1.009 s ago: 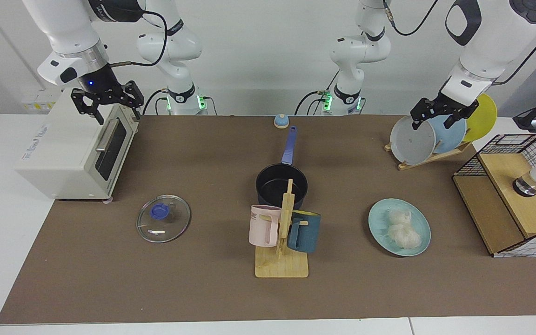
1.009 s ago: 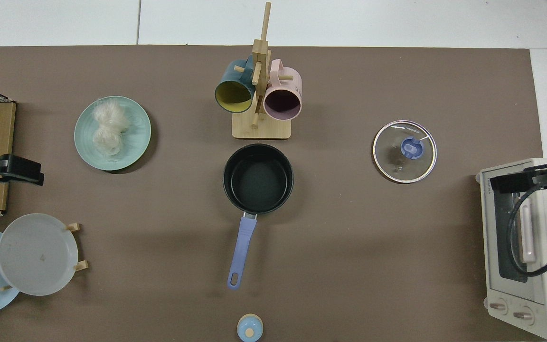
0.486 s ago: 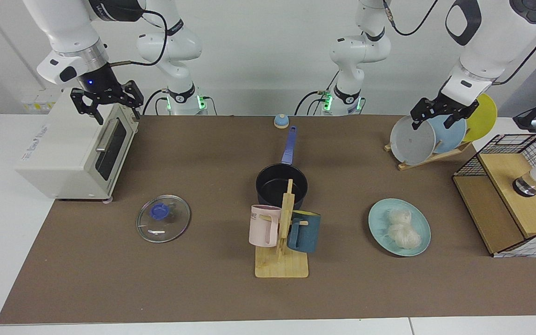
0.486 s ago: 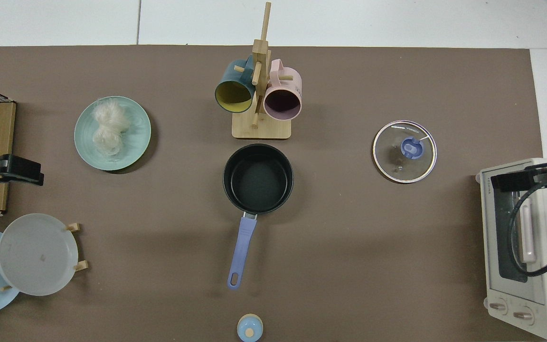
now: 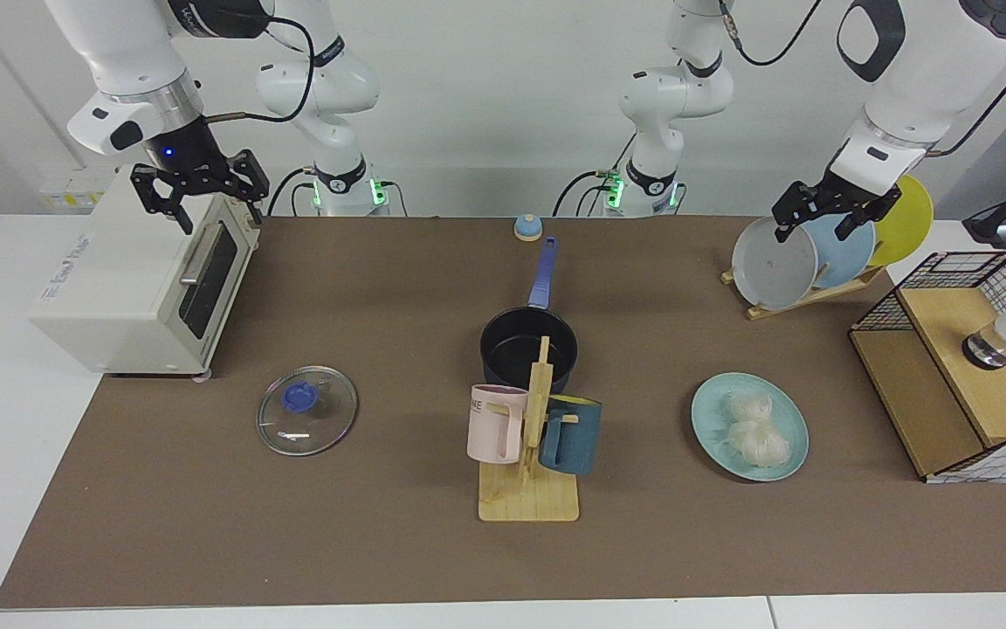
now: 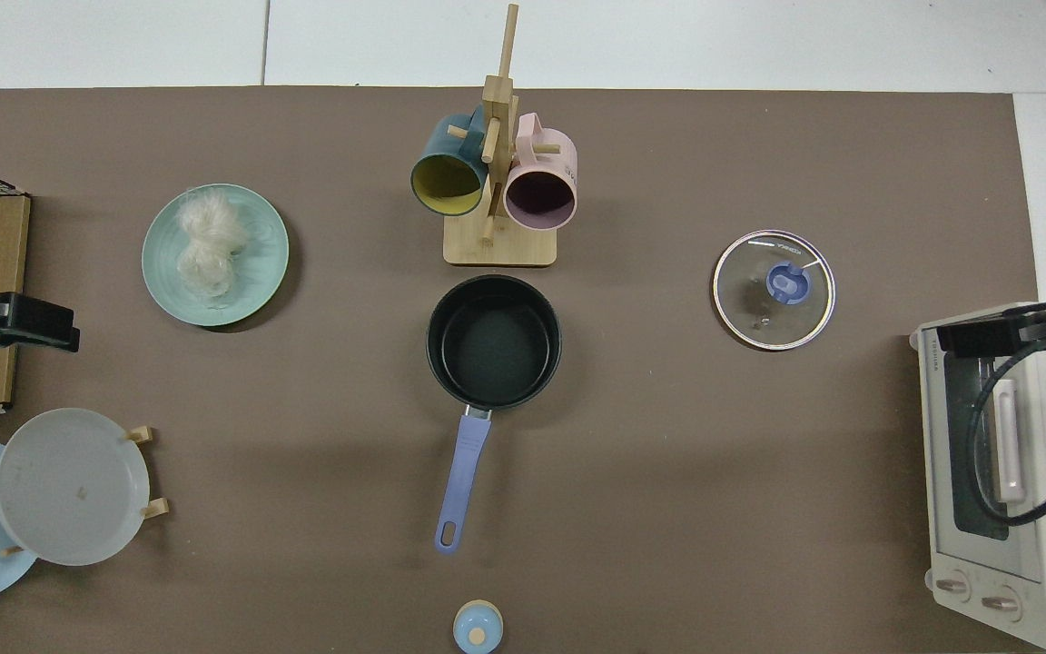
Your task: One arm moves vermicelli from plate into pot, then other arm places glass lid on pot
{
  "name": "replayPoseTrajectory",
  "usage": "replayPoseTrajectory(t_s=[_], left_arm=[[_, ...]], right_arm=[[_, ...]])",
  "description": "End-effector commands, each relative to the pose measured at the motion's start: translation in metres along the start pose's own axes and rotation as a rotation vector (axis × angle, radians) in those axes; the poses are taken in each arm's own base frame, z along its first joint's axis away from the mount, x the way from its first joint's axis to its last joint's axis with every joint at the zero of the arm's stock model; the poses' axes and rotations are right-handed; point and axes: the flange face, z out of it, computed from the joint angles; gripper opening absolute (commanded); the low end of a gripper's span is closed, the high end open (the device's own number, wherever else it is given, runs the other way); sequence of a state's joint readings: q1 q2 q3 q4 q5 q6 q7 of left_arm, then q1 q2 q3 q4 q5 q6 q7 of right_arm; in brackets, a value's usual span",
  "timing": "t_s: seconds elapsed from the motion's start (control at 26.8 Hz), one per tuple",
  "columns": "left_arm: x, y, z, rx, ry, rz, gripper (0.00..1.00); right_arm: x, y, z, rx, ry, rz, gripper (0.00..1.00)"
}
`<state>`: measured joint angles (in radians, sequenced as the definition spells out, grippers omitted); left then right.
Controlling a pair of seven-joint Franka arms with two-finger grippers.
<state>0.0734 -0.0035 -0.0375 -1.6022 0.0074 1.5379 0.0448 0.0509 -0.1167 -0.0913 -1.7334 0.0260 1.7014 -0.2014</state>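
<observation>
My gripper will lower the glass lid [image 5: 307,410], and the lid will settle flat across the black pot's round opening [image 5: 528,346], because the opening looks about as wide as the lid.
The black pot [image 5: 527,349] [image 6: 493,341] with its blue handle [image 5: 543,273] stands empty mid-table. Two pale vermicelli [image 5: 754,428] [image 6: 205,245] bundles lie on the teal plate [image 5: 713,419] [image 6: 260,263]. The glass lid [image 5: 306,411] [image 6: 774,289] with a blue knob lies flat on the mat. My right gripper [image 5: 219,218] [image 6: 977,338] hangs open above the toaster oven, holding nothing. My left gripper [image 5: 810,231] [image 6: 33,322] hovers open and empty in front of the plate rack, well above the table.
A wooden mug rack [image 5: 529,489] with pink and dark blue mugs stands just in front of the pot. A toaster oven [image 5: 132,279], a rack of upright plates [image 5: 774,262], a wire-and-wood box [image 5: 957,384] and a small bell [image 5: 527,227] line the edges.
Both grippers have drifted slightly upward, the right one a little more. Nothing on the table has moved.
</observation>
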Motion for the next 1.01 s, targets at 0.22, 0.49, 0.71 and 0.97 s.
replayPoseTrajectory(t_s=[0.22,0.49,0.71,0.97], left_arm=[[0.082,-0.016,-0.001,-0.009,0.012,-0.009,1.0],[0.123,-0.014,0.042,-0.012,-0.001,0.001,1.0],[0.15,-0.021,0.068,-0.001,0.07,-0.009,1.0],[0.158,-0.017,0.123,-0.005,0.068,-0.008,1.0]], right_arm=[[0.051,-0.012,0.045,0.003,-0.027,0.042,1.0],[0.092,-0.027,0.091,-0.003,-0.071,0.068,1.0],[0.118,-0.031,0.139,-0.012,-0.033,0.082,1.0],[0.126,-0.027,0.204,-0.022,-0.006,0.085,1.0]])
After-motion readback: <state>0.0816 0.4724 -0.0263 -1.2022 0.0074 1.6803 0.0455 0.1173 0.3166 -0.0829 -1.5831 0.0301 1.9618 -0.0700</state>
